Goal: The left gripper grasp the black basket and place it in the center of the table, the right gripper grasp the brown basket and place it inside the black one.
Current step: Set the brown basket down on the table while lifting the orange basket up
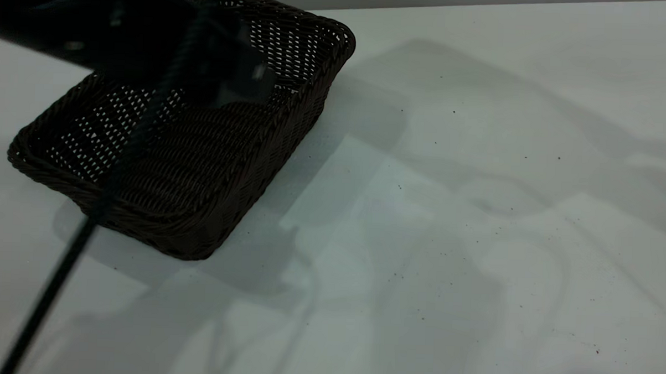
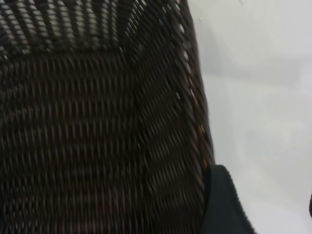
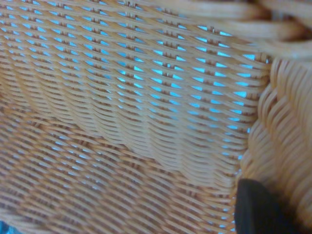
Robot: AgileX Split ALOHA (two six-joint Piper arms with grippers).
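The black basket (image 1: pixel 192 145) lies crooked off the table's center, so my right gripper should wait while my left gripper takes the black basket's long side (image 1: pixel 283 125) and turns the black basket square.
The black basket (image 1: pixel 201 149) sits at the table's (image 1: pixel 448 213) far left, its near end casting a shadow. My left gripper (image 1: pixel 239 87) hangs over the basket's right long wall, under the blurred black arm. In the left wrist view one of its fingers (image 2: pixel 222 204) lies against the outside of that wall (image 2: pixel 180 122); the other finger is lost in the dark weave. The brown basket (image 3: pixel 146 97) fills the right wrist view, and light shows through its floor. One finger (image 3: pixel 258 209) of my right gripper (image 3: pixel 275 202) is inside it, against the braided rim (image 3: pixel 287 136). The right gripper is outside the exterior view.
A black cable (image 1: pixel 58 271) runs from the left arm down across the basket to the table's front left. The white table stretches open to the right of the black basket, with small dark specks (image 1: pixel 399 186) and soft shadows.
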